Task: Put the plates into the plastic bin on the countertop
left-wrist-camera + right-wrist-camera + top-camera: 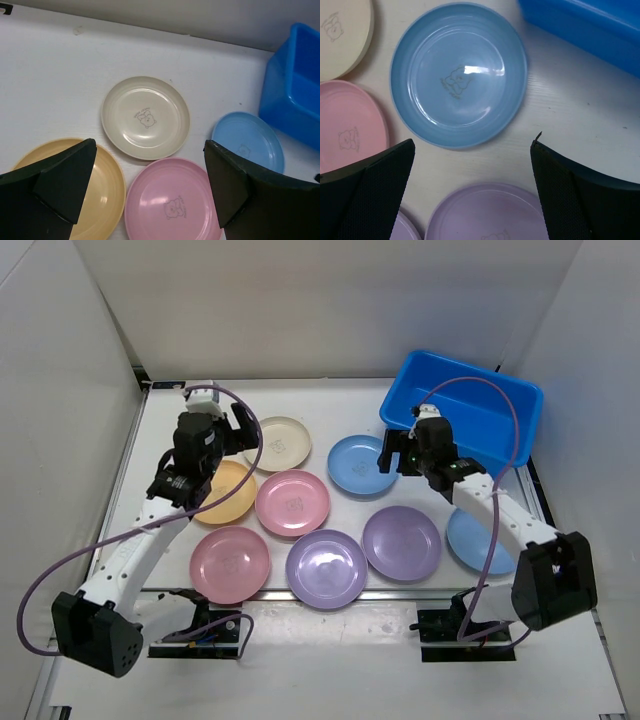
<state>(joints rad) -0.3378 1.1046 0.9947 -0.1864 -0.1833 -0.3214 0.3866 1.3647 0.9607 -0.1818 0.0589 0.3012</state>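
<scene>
The rim of the light blue plate under the robot's right arm has open countertop beside it, so the right gripper should keep going to that rim and close there.
Several pastel plates lie flat on the white countertop: cream, yellow-orange, two pink, two purple and two light blue. The blue plastic bin stands at the back right, nothing showing inside. My left gripper is open and empty, hovering above the yellow-orange, cream and pink plates. My right gripper is open and empty above the light blue plate, just left of the bin.
White walls close in the back and both sides. The second light blue plate lies partly under my right arm. A purple plate shows at the bottom of the right gripper's view. A metal rail runs along the front edge.
</scene>
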